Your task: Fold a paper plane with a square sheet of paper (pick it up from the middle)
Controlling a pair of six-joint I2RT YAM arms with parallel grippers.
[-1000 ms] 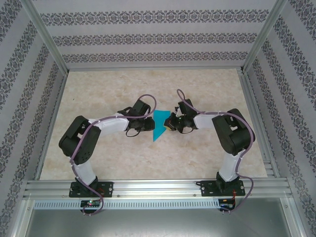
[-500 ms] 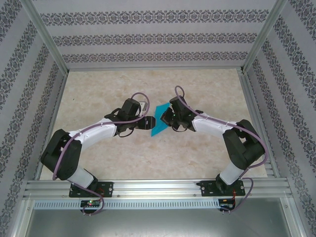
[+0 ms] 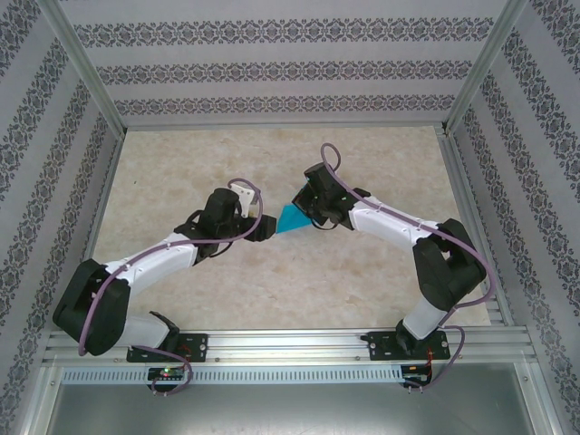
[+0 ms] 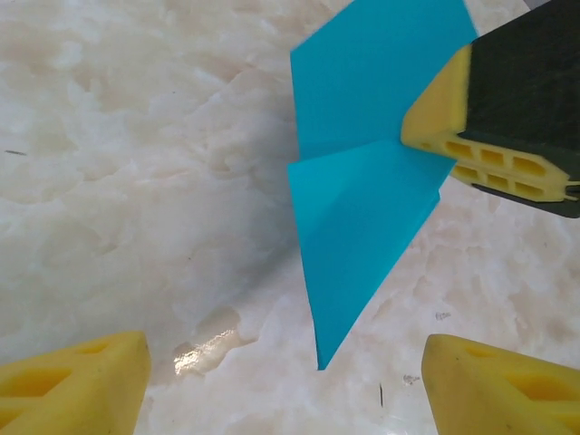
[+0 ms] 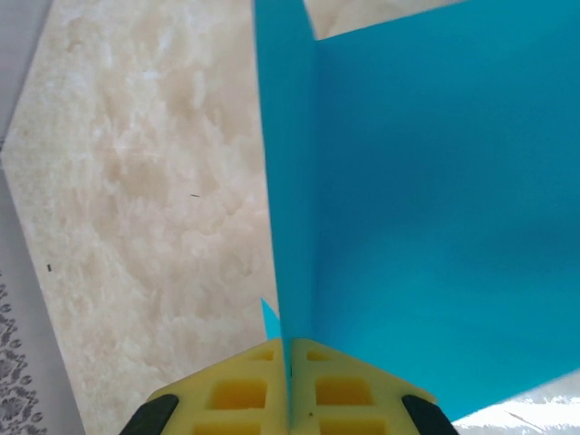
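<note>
The robot's right gripper alone holds the paper, and the paper's point hangs free [image 4: 320, 357], so the left gripper should pinch the paper's fold [image 4: 344, 308] close to the point before the right gripper opens.
The square sheet of paper [image 3: 290, 218] is teal-blue and folded into a pointed, layered dart shape. My right gripper [image 3: 307, 212] is shut on it and holds it above the table's middle. In the right wrist view the paper [image 5: 426, 199] runs up from between the pressed yellow fingertips of my right gripper [image 5: 290, 352]. In the left wrist view the paper [image 4: 358, 208] hangs point-down, with the right gripper's yellow fingers [image 4: 453, 127] clamped on its upper right edge. My left gripper [image 4: 285, 390] is open just left of the paper, its pads wide apart and nothing between them. From above, the left gripper [image 3: 265, 227] sits close to the paper's left tip.
The marble-patterned tabletop [image 3: 208, 163] lies bare around both arms. Aluminium frame rails [image 3: 272, 344] run along the near edge, and patterned walls [image 3: 272, 72] close in the back and sides.
My left gripper has opened and let go of the paper, its arm stretching higher and further left. The right gripper has carried the paper slightly farther back and turned it.
</note>
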